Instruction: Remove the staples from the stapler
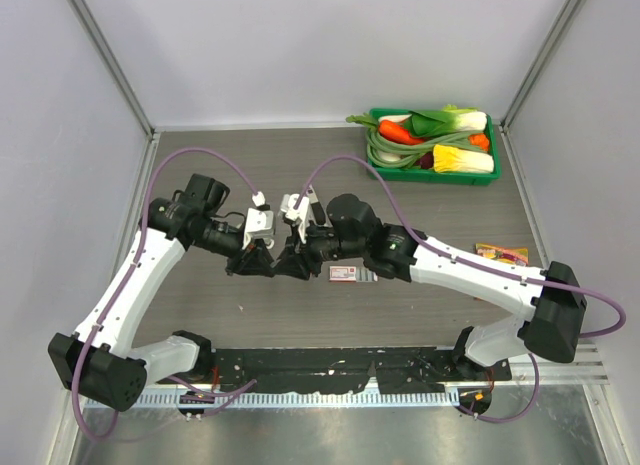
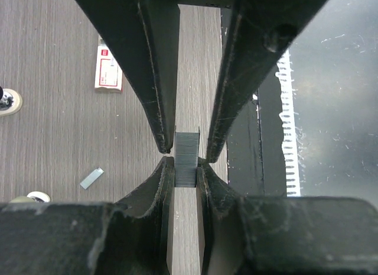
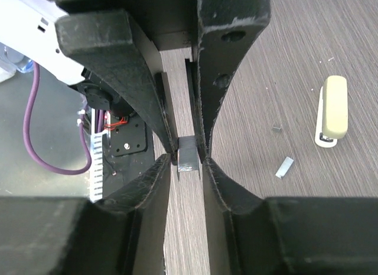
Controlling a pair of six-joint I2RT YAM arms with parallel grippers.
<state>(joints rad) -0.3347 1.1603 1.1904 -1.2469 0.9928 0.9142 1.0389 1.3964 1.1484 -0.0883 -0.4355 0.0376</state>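
The right gripper's fingers are loosely around the grey strip of staples in the left gripper (image 2: 187, 148), so they should close on the strip's sides (image 3: 188, 159) before the left gripper opens.
A short grey strip of staples (image 2: 186, 151) hangs above the table between the two grippers, which meet tip to tip. My left gripper (image 2: 186, 162) is shut on the strip's sides. My right gripper (image 3: 188, 159) stands around the same staples (image 3: 189, 146) with a thin gap on each side, narrowly open. In the top view, the left gripper (image 1: 250, 262) and right gripper (image 1: 295, 265) face each other at mid-table. The stapler (image 3: 332, 109), pale olive top on a whitish base, lies closed on the table to the right in the right wrist view.
A small loose staple piece (image 3: 284, 167) lies on the table near the stapler, also in the left wrist view (image 2: 91, 178). A pink-and-white box (image 1: 352, 274) sits under the right arm. A green basket (image 1: 425, 176) of vegetables stands at the back right, a yellow packet (image 1: 502, 253) at the right.
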